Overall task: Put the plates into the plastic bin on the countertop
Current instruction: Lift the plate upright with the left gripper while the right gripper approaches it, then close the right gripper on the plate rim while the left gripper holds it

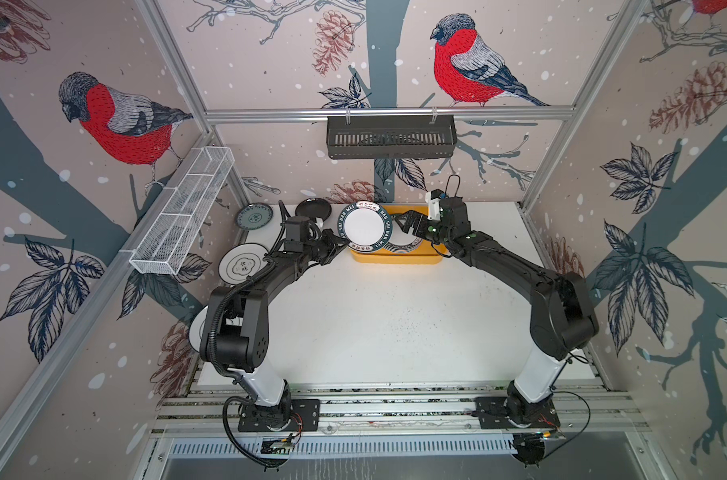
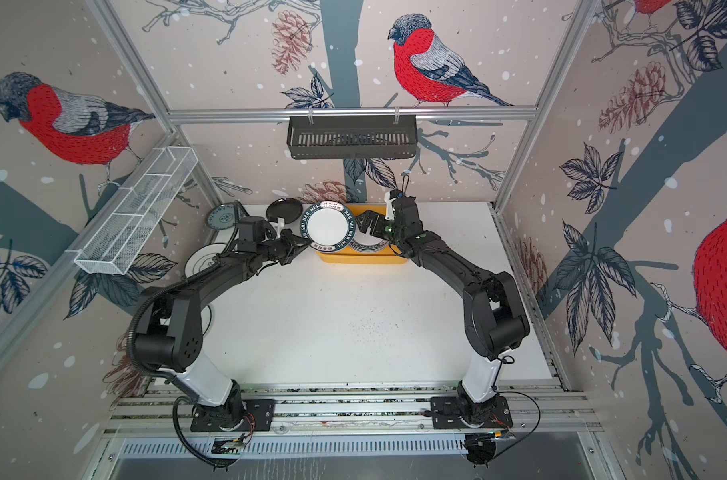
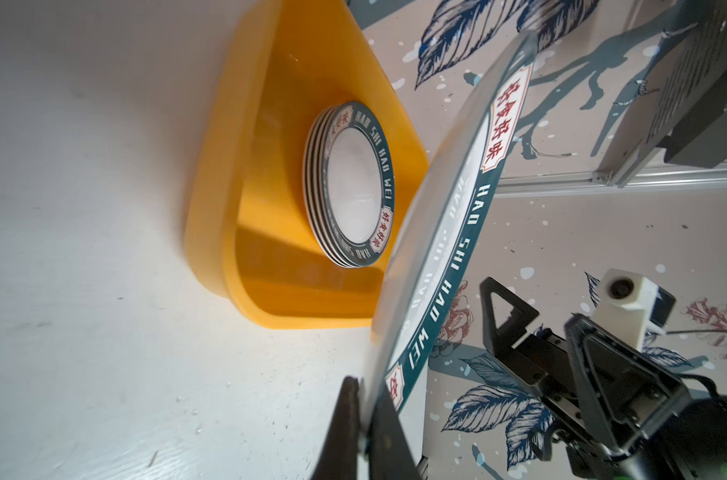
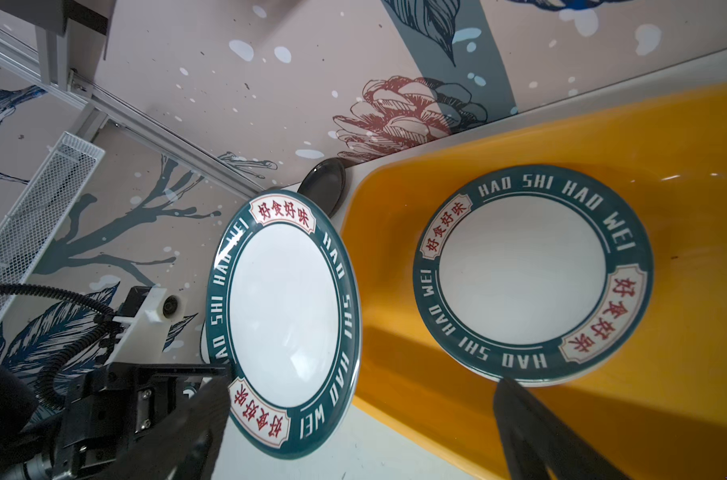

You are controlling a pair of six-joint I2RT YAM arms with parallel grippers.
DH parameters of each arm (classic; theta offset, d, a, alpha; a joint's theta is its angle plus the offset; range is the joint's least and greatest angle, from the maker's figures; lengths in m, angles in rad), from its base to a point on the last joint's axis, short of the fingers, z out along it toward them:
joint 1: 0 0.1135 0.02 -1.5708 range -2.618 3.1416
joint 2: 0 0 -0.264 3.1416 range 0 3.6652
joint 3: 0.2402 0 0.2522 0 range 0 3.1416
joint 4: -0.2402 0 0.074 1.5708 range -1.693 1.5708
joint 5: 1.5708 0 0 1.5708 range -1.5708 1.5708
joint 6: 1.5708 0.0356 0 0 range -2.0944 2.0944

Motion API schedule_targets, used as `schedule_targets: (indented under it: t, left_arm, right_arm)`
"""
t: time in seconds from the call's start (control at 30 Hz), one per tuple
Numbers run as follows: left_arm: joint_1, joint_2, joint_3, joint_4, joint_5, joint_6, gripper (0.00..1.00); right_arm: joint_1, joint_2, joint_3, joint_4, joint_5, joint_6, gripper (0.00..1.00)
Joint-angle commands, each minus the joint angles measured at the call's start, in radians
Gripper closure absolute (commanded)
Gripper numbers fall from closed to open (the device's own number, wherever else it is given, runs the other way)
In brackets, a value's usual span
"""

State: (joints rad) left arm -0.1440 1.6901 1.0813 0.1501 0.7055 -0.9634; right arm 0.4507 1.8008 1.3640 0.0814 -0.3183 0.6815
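Observation:
My right gripper should grip the plate's free rim (image 1: 389, 227) and lower it to the stack, as my left gripper holds the white plate (image 1: 364, 227) with the green lettered rim tilted short of it.
My left gripper (image 1: 340, 244) (image 3: 368, 415) is shut on the rim of a white plate with a dark green lettered rim (image 1: 366, 227) (image 4: 282, 320). It holds the plate tilted in the air above the left end of the yellow plastic bin (image 1: 395, 259) (image 3: 212, 199). Inside the bin lies a stack of plates (image 3: 353, 183) (image 4: 528, 270), topped by one with a dark lettered rim. My right gripper (image 1: 403, 226) (image 4: 357, 388) hangs open over the bin, just right of the held plate, with nothing between its fingers. The bin stands at the back of the white countertop (image 1: 374, 324).
At the back left lie a small grey-blue plate (image 1: 253, 216), a small black plate (image 1: 313, 209) and a white plate with black characters (image 1: 243, 264). Another plate (image 1: 195, 330) is partly hidden under my left elbow. A black slotted basket (image 1: 390, 137) and a white wire rack (image 1: 183, 212) hang on the walls.

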Motion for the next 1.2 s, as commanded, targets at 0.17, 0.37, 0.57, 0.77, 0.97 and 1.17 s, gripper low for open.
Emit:
schedule_targets:
  t: [0.17, 0.37, 0.57, 0.77, 0.97, 1.17]
  left_arm:
    - [-0.027, 0.036, 0.043, 0.098, 0.063, -0.037, 1.00]
    - [-0.033, 0.054, 0.060, 0.135, 0.087, -0.061, 1.00]
    - [-0.035, 0.064, 0.063, 0.144, 0.090, -0.067, 1.00]
    - [-0.035, 0.078, 0.063, 0.164, 0.089, -0.086, 1.00]
    - [-0.035, 0.086, 0.081, 0.167, 0.089, -0.093, 0.83]
    - [-0.035, 0.097, 0.101, 0.170, 0.092, -0.090, 0.70]
  right_arm:
    - [0.009, 0.051, 0.035, 0.006, -0.082, 0.008, 0.14]
    - [0.008, 0.075, 0.044, 0.002, -0.094, 0.021, 0.32]
    - [0.006, 0.083, 0.041, 0.011, -0.096, 0.040, 0.56]
    - [-0.008, 0.085, 0.028, 0.034, -0.111, 0.069, 0.69]
    - [-0.026, 0.085, 0.011, 0.050, -0.126, 0.097, 0.85]
    - [-0.039, 0.086, 0.009, 0.058, -0.133, 0.109, 0.93]
